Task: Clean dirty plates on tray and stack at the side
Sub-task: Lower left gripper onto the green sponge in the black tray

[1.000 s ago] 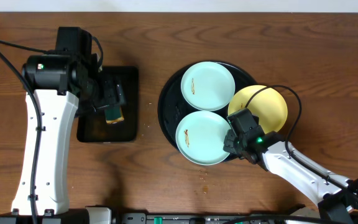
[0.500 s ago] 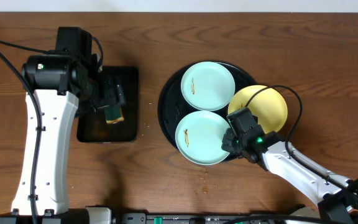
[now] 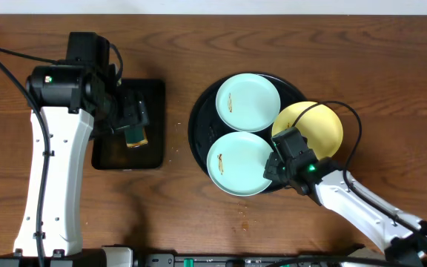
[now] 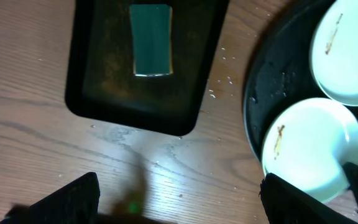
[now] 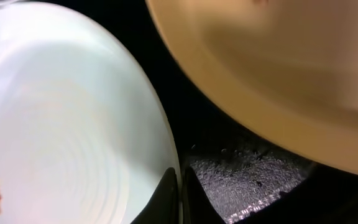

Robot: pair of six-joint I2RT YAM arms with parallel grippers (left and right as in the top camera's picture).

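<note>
Next, my right gripper moves the near plate farther onto the tray [image 3: 212, 131] before my left gripper wipes the plate, because the plate sticks out past the round tray's near rim.
The round black tray [image 3: 196, 111] carries two pale blue plates, each with a brown smear: the far one [image 3: 247, 102] and the near one [image 3: 237, 163]. A pale yellow plate [image 3: 313, 126] overlaps the tray's right rim. My right gripper [image 3: 273, 167] is shut on the near plate's right rim. In the right wrist view its fingers [image 5: 180, 196] pinch that plate's [image 5: 61, 124] edge, with the yellow plate [image 5: 278, 68] beyond. My left gripper [image 3: 134, 122] hangs open over the rectangular tray, its fingers [image 4: 73, 196] spread wide.
A small rectangular black tray [image 3: 153, 152] at the left holds a green sponge [image 4: 151, 39]. Crumbs lie on the wood between the two trays and in front of the round one. The table's far edge runs along the top of the overhead view.
My right gripper has closed on the near blue plate's rim, and that plate has slid slightly left. The left arm has not moved.
</note>
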